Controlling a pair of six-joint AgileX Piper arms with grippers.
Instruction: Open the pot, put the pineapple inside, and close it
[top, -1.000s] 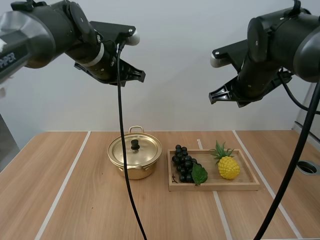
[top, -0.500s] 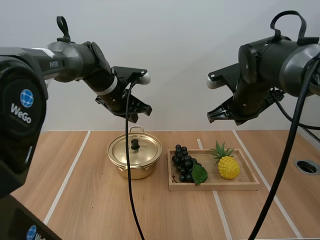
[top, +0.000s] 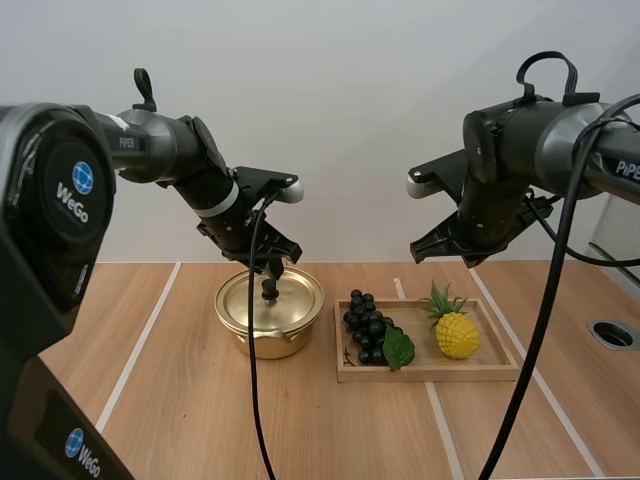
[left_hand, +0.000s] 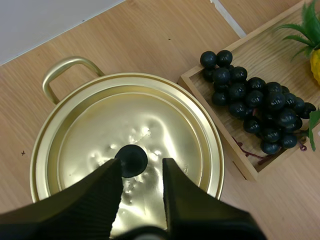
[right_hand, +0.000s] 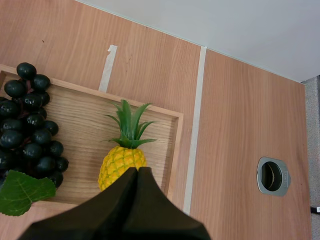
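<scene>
I expect the lid to come off in one piece and leave the pot standing when I lift the lid's knob, because the lid's unbroken rim (top: 290, 331) sits over the pot.
A golden pot (top: 268, 335) stands left of centre on the table, its lid (top: 250, 300) on and a black knob (top: 270, 289) on top. My left gripper (top: 275, 268) hangs just above that knob. In the left wrist view the left gripper (left_hand: 142, 167) is open, its fingers (left_hand: 107, 187) standing either side of the knob (left_hand: 131, 159) without pinching it. A yellow pineapple (top: 457, 333) with green leaves lies in the wooden tray (top: 430, 370). My right gripper (top: 420, 250) hovers high above the tray. It is shut into one dark wedge (right_hand: 137, 172) over the pineapple (right_hand: 117, 165).
A bunch of dark grapes (top: 366, 325) with a green leaf fills the tray's left half, close to the pot. A round metal hole (top: 613, 334) sits in the table at the far right. Bare wood lies in front of pot and tray.
Both arms have come down and forward. My left gripper dropped to the lid knob and went from shut to open. The right gripper sank a little, still shut.
</scene>
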